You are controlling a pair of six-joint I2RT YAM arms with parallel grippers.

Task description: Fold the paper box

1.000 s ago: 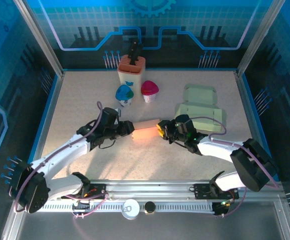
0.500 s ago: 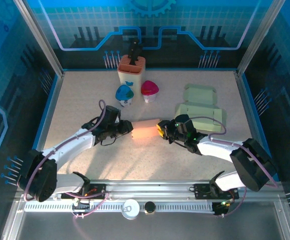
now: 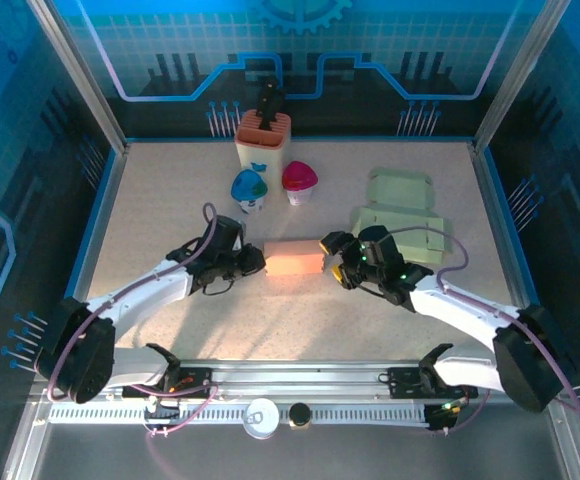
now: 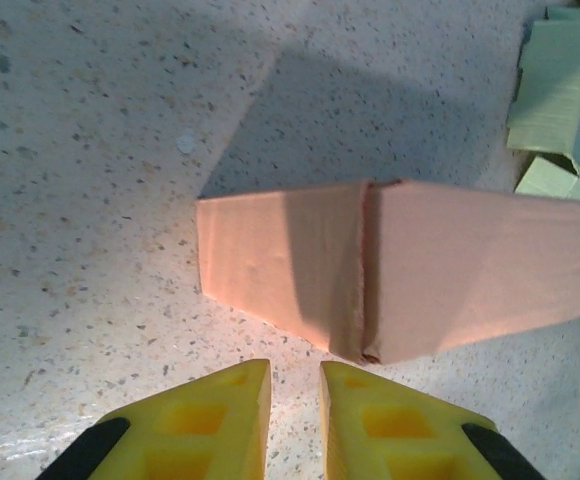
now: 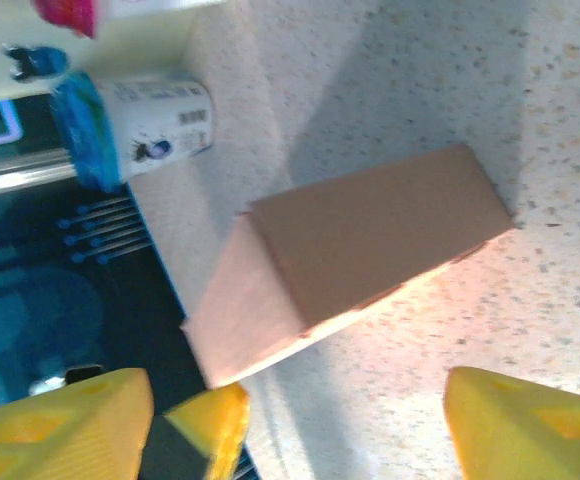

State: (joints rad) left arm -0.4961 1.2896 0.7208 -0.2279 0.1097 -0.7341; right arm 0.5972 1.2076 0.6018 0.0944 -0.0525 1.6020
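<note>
Next, my right gripper goes to the flat green box (image 3: 402, 212) after I move aside the salmon paper box (image 3: 294, 258), folded shut and filling the work spot between my grippers.
The salmon paper box (image 3: 293, 260) lies folded shut on the speckled table, between the two grippers. My left gripper (image 3: 257, 263) sits just off the box's left end. In the left wrist view its yellow fingers (image 4: 220, 420) stand a narrow slit apart with nothing between them, and the box (image 4: 420, 265) lies a little ahead with its end flap seam showing. My right gripper (image 3: 332, 258) is open wide just off the box's right end, apart from it. The right wrist view has the box (image 5: 370, 240) ahead of the spread gripper (image 5: 300, 430), with bare table in the gap.
Flat green paper boxes (image 3: 402, 218) lie right of the work spot, behind the right arm; one corner is in the left wrist view (image 4: 565, 90). At the back stand an orange holder (image 3: 263, 140), a blue-lidded cup (image 3: 249, 188) and a pink-lidded cup (image 3: 299, 181).
My right gripper has opened wide and let go of the box's right end, drawing back a little. The left fingers have closed in. The box now rests level on the table.
</note>
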